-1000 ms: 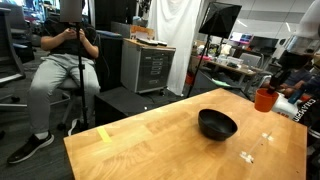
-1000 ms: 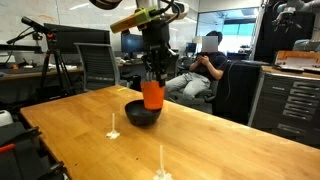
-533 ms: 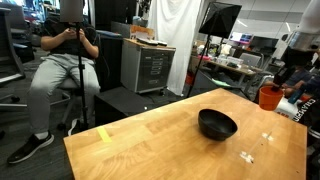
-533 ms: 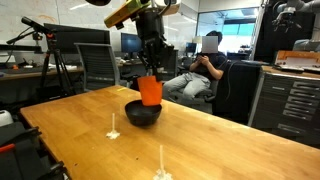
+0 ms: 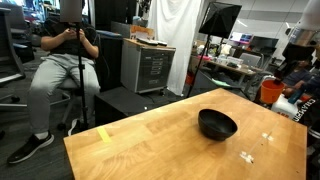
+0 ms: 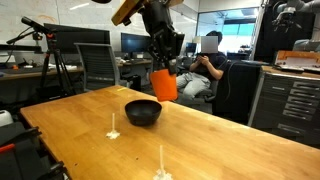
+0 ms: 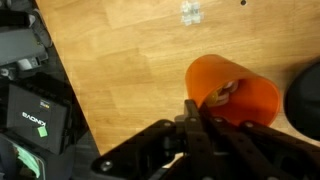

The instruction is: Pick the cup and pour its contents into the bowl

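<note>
I should use my gripper to bring the orange-red cup (image 6: pixel 164 86) down close to the bowl's rim (image 5: pixel 234 122) before I tilt the cup, because it is high up and off to the side of the black bowl.
The orange-red cup (image 6: pixel 165 85) hangs in my gripper (image 6: pixel 163 66), lifted above the table and to the right of the black bowl (image 6: pixel 142 111). In an exterior view the cup (image 5: pixel 270 92) is at the far right edge, well above and right of the bowl (image 5: pixel 217 124). In the wrist view the cup (image 7: pixel 240 85) is upright with pale bits inside; my gripper (image 7: pixel 193 112) pinches its rim wall, one finger inside, one outside. The bowl's dark edge (image 7: pixel 305 95) shows at the right.
The wooden table (image 5: pixel 160 140) carries small pale bits (image 5: pixel 265 136) and two white specks (image 6: pixel 113 133). A seated person (image 5: pixel 62 60) and a grey cabinet (image 5: pixel 150 68) are behind the table. Black equipment (image 7: pixel 30 110) lies off the table's edge.
The gripper has lifted the cup higher and carried it slightly sideways, still beside and above the bowl.
</note>
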Controlling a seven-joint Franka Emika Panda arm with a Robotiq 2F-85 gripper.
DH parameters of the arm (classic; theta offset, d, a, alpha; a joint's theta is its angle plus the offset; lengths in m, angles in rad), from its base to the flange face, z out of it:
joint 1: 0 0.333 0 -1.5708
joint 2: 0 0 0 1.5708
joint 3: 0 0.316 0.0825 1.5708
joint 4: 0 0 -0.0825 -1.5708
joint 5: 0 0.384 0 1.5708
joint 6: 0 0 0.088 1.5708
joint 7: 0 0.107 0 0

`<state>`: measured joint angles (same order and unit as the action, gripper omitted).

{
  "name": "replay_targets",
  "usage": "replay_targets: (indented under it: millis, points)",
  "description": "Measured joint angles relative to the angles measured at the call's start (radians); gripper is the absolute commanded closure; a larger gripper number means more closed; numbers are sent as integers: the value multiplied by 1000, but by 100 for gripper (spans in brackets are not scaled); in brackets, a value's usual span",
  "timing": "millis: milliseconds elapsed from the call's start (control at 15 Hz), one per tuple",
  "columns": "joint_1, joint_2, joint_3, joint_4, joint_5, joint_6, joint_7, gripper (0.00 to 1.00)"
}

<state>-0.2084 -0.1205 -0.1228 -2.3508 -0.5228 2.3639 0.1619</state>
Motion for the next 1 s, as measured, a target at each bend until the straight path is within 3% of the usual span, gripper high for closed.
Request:
replay_targets:
  millis: [533,1000]
  points:
    - [-13,38,-20,8,-95,40,50,99]
    - [-13,60,-21,-68,-127,114,55,99]
